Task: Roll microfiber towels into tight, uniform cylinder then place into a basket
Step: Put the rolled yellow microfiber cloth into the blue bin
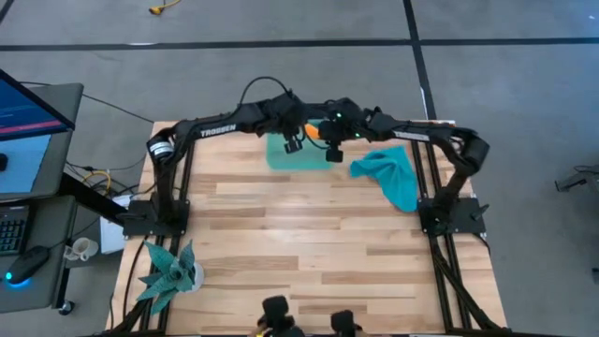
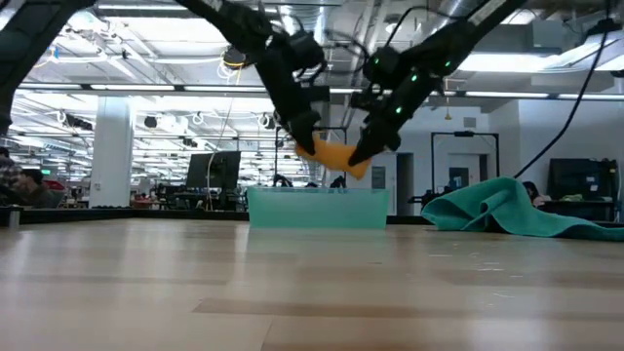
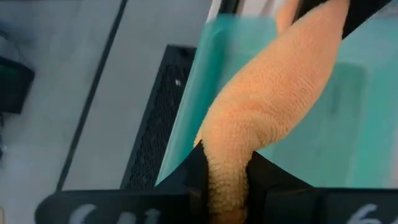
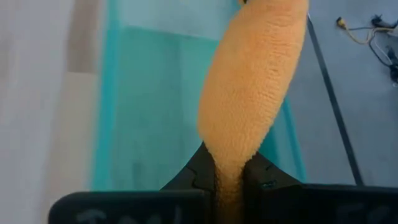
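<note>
The orange roll (image 2: 332, 155) hangs by both ends, inside the span of the sea-green basket (image 1: 298, 158). My left gripper should keep going down until it's between the basket's sides, then let go.
The orange towel (image 2: 333, 156), rolled into a cylinder, hangs between my two grippers above the sea-green basket (image 2: 317, 208) at the table's far edge. My left gripper (image 1: 293, 142) is shut on one end of the roll and my right gripper (image 1: 333, 153) on the other. The basket also shows in the high view (image 1: 281, 154). The teal-blue towel (image 1: 391, 175) lies crumpled on the table to the basket's right, also seen in the low view (image 2: 512, 210). My left gripper pinches the roll's left end (image 3: 225, 180) between its two fingers, coming from above and pointing down, across the roll. The roll is lifted clear above the basket. My right gripper pinches the roll's right end (image 4: 229, 177) between its two fingers, from above, slanting down. The roll spans level to the other gripper, clear of the basket.
A spiky teal plant (image 1: 168, 273) stands at the table's near left corner. A black metal frame (image 3: 152, 118) lies beyond the basket's far wall. Bare wooden table (image 1: 299, 234) stretches from the basket to the near edge.
</note>
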